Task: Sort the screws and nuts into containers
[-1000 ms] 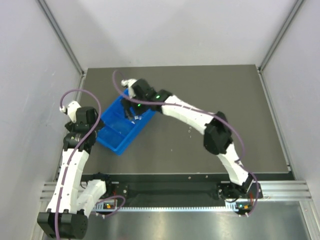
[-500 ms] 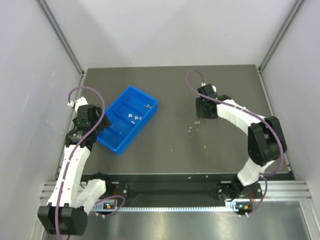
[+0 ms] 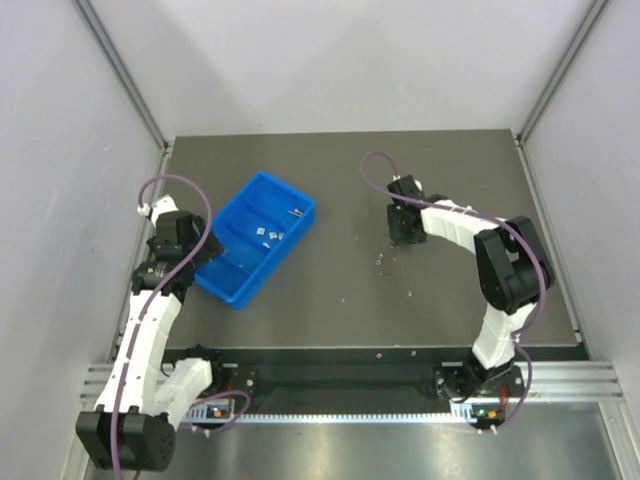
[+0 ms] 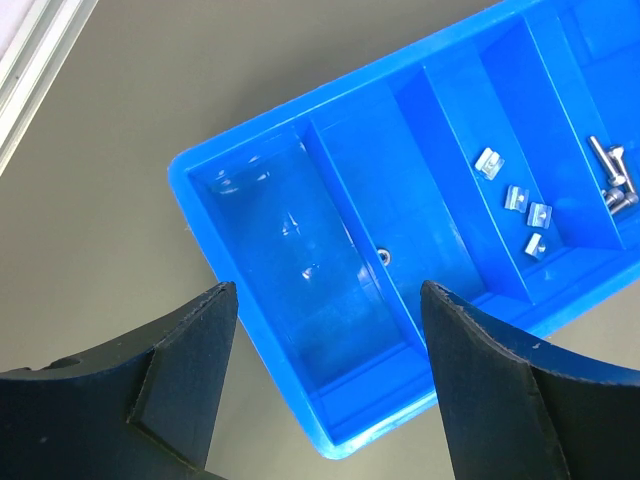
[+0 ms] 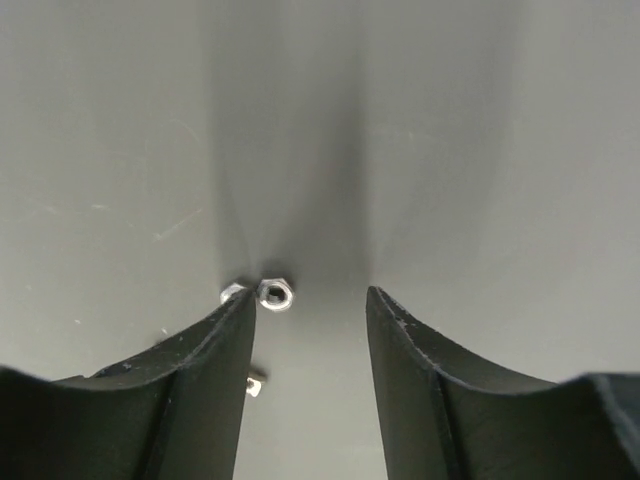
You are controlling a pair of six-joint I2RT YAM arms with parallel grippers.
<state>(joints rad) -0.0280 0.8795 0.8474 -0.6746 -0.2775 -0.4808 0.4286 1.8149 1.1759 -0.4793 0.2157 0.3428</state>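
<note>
My right gripper needs to separate the two nuts with a finger first, because another nut (image 5: 231, 293) is close against the hex nut, and then close on the hex nut alone (image 5: 276, 294).
The blue tray (image 3: 228, 272) lies left of centre. In the left wrist view its compartments (image 4: 260, 230) hold several nuts (image 4: 515, 197), one lone nut (image 4: 382, 256), and screws (image 4: 610, 172) at the far end. The tray nuts (image 3: 268, 234) and screws (image 3: 296, 212) also show from above. My left gripper (image 3: 203, 252) is open and empty above the tray's near end (image 4: 328, 292). My right gripper (image 3: 398, 238) is open, low over loose nuts on the table. A hex nut (image 5: 275, 293) lies between its fingertips (image 5: 310, 295), close to the left finger. A second nut (image 5: 232, 292) is partly hidden by that finger.
More loose nuts (image 3: 380, 258) lie on the dark table near the right gripper, one further towards me (image 3: 410, 293). A small nut (image 5: 254, 383) lies beside the right gripper's left finger. Grey walls enclose the table on three sides.
My right arm has swung from over the blue tray to the right of centre and now sits low over the loose nuts. The left arm has barely moved.
</note>
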